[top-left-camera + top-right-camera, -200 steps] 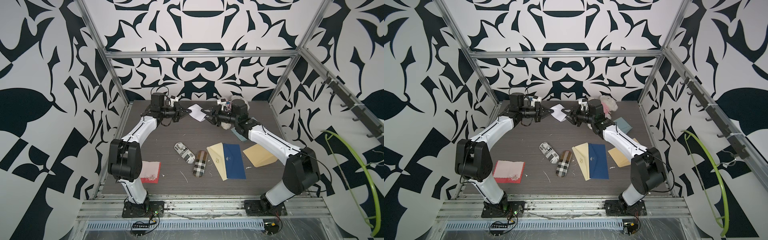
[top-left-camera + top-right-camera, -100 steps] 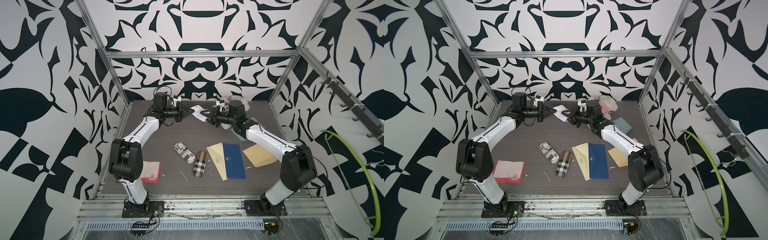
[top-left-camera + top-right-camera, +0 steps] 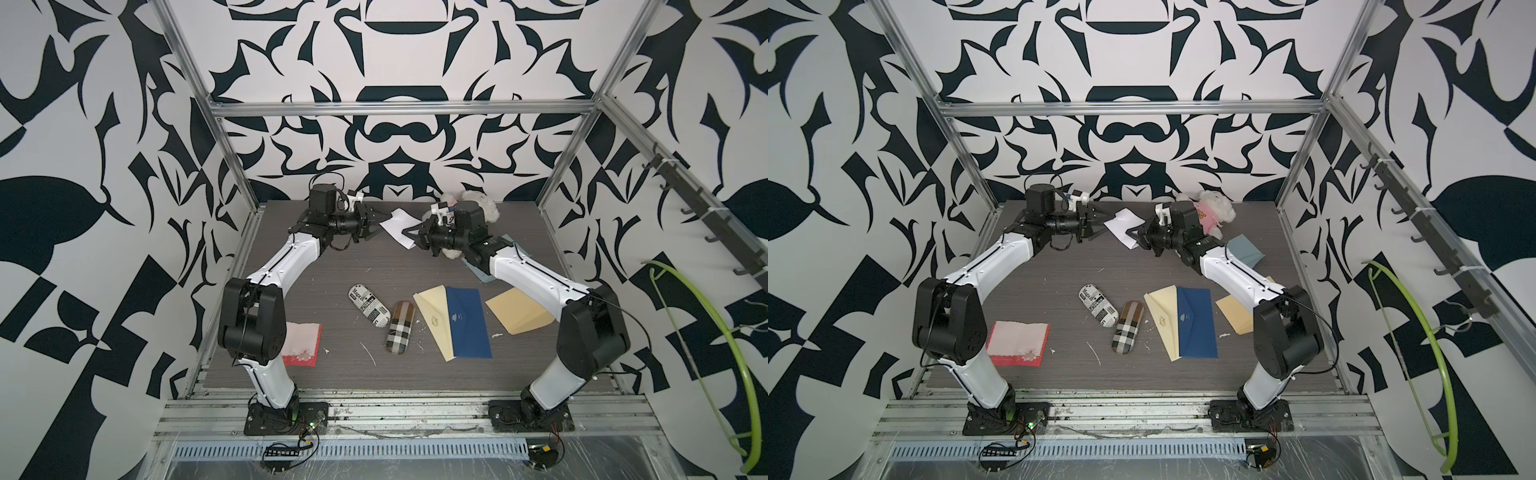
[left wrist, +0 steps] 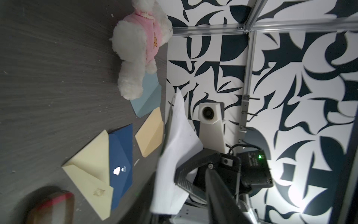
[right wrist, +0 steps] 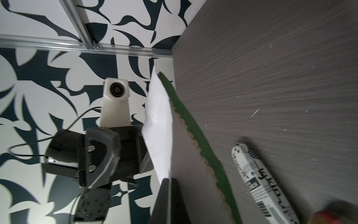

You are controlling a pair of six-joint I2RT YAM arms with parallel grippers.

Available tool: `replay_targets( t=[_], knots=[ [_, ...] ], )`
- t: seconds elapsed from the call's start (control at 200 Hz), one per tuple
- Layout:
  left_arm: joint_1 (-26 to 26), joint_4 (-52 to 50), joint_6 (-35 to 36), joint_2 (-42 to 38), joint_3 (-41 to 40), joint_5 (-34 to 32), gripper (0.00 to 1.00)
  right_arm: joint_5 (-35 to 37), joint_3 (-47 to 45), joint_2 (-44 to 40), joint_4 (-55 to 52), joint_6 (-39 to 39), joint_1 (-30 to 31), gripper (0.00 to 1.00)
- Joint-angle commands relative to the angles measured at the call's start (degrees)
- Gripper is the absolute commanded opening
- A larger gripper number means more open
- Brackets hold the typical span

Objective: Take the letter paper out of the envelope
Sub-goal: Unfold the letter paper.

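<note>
Next, I flip the letter paper over with my right gripper before my left gripper grips it, because the letter paper's plain white side (image 3: pixel 397 227) is facing up and its green edge (image 5: pixel 204 143) is underneath.
A white sheet, the letter paper (image 3: pixel 397 224) (image 3: pixel 1121 224), hangs in the air above the back of the table between both grippers. My right gripper (image 3: pixel 409 233) (image 5: pixel 167 186) is shut on one edge of it. In the right wrist view a surface with a green, gold-trimmed edge (image 5: pixel 193 126) is visible. Whether it is part of the letter paper or an envelope, I cannot tell for sure. My left gripper (image 3: pixel 380 225) (image 4: pixel 174 203) stands open, with the opposite end of the sheet (image 4: pixel 178 139) loose between its spread jaws.
A white plush toy in pink (image 3: pixel 1212 208) sits behind the right arm. On the table lie cream (image 3: pixel 432 324), navy (image 3: pixel 467 324), tan (image 3: pixel 517 311) and light blue (image 3: pixel 1246 249) envelopes. A printed white case (image 3: pixel 368 305), a plaid case (image 3: pixel 399 328) and a pink cloth (image 3: pixel 301 343) lie nearer the front.
The left gripper held the paper a second ago while the right gripper closed in. The right gripper has now shut on the sheet and the left jaws have opened.
</note>
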Motion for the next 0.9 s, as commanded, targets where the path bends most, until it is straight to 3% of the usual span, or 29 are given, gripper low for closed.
replay_targets(
  t=[0.0, 0.13, 0.225, 0.41, 0.675, 0.895],
  knots=[
    [-0.2, -6.0, 0.3, -3.5, 2.7, -6.7, 0.63, 6.4, 7.3, -2.8, -14.1, -16.7, 0.3, 0.00],
    [0.0, -16.3, -0.6, -5.7, 4.7, -15.4, 0.75, 16.3, 13.0, -3.0, -24.7, -36.6, 1.0, 0.00],
    [0.7, -21.2, -2.1, -6.3, 6.3, -16.9, 0.79, 26.8, 14.4, -4.3, -27.2, -52.9, 3.7, 0.00],
    [2.4, -29.1, -4.4, -5.6, 9.8, -15.2, 0.81, 48.6, 2.4, -10.5, -10.5, -83.5, 11.3, 0.00],
    [2.5, -29.7, -8.7, -4.9, 7.7, -11.1, 0.84, 55.0, -7.0, -12.7, 5.6, -114.3, 19.3, 0.00],
    [2.4, -29.1, -9.1, -4.5, 6.7, -8.7, 0.89, 56.6, -9.3, -12.1, 9.6, -126.5, 23.7, 0.00]
  ],
)
